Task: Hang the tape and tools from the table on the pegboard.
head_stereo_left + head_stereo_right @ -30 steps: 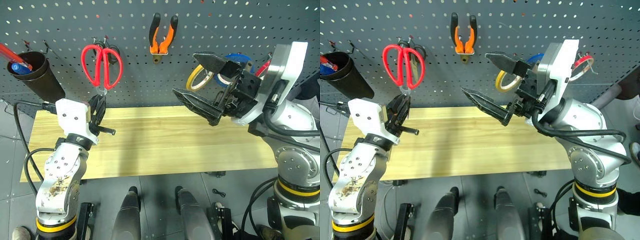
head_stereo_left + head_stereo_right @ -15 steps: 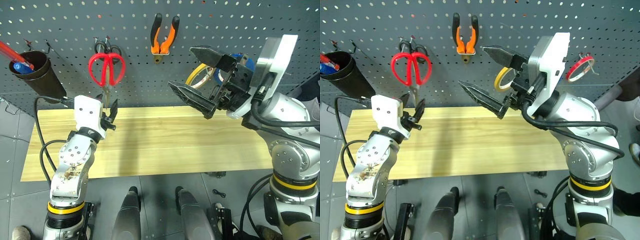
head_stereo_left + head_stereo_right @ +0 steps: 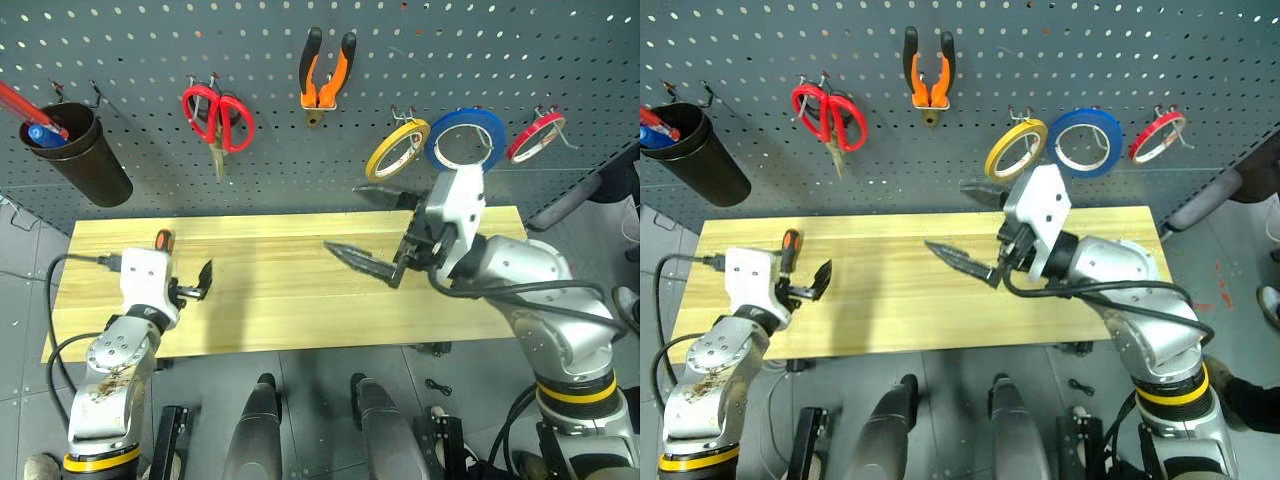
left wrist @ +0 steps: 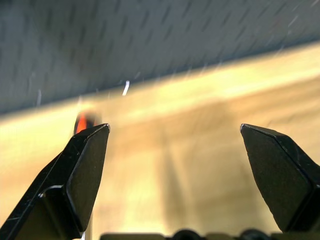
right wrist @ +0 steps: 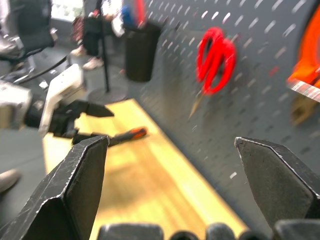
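The left gripper's open fingers face across the free-lying screwdriver's narrow handle (image 3: 791, 242), so it should now move over until the fingers are on both sides of the handle (image 3: 788, 263), then close.
On the dark pegboard (image 3: 130, 40) hang the red-handled scissors (image 3: 218, 115), tilted on their hook. The orange-and-black pliers (image 3: 325, 70) and the yellowish tape (image 3: 397, 150) hang there too. The screwdriver (image 3: 789, 250), with its orange-and-black handle, lies at the left end of the wooden table (image 3: 290, 300), partly hidden by my left hand. My left gripper (image 3: 185, 278) is open just right of it, low over the table, with nothing between the fingers. The screwdriver (image 4: 85, 121) shows behind one finger in the left wrist view. My right gripper (image 3: 365, 230) hangs open and empty over the table's middle.
A blue roll (image 3: 466, 138) and a thin red roll (image 3: 535, 135) hang right of the tape. A black cup (image 3: 75, 150) holding pens hangs at the pegboard's far left. In the right wrist view my left gripper (image 5: 85, 120) shows beside the screwdriver (image 5: 125, 136).
My left gripper opened, let go of the scissors, which now hang free, and sank left toward the table. My right arm came down, uncovering the tape rolls.
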